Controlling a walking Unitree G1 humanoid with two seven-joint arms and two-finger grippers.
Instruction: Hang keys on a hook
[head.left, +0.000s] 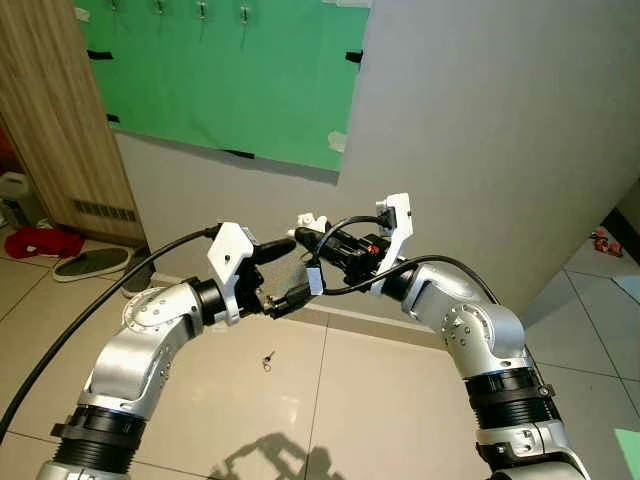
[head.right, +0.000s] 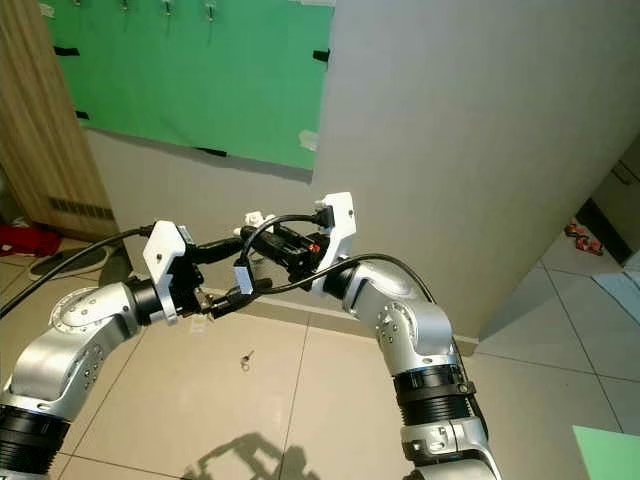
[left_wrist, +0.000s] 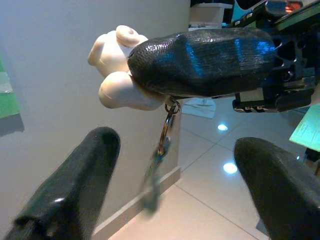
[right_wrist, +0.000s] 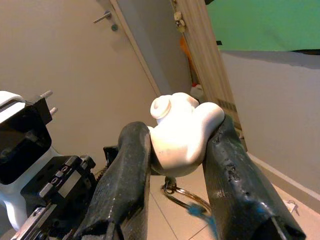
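Note:
The metal ring (left_wrist: 168, 124) hangs loosely below the white figurine (head.left: 311, 221). The figurine will swing down and hang from the ring when I carry the ring.
My right gripper (right_wrist: 179, 129) is shut on a white figurine (right_wrist: 181, 131) that heads the keychain. A metal ring (left_wrist: 170, 111) and a blurred key (left_wrist: 154, 172) dangle below it. In the eye views the figurine (head.left: 312, 219) is held in mid-air in front of the grey wall, and my left gripper (head.left: 288, 275) stands open just left of it. In the left wrist view the ring and key hang between the open left fingers (left_wrist: 80, 185). Small hooks (head.left: 201, 10) line the top of a green board (head.left: 230, 80) high on the wall to the left.
A small metal piece (head.left: 268, 360) lies on the tiled floor below the grippers. A wooden cabinet (head.left: 50, 110) stands at far left, with red cloth (head.left: 40, 242) and a flat scale-like object (head.left: 92, 262) on the floor beside it. A black cable (head.left: 90, 310) trails from the left arm.

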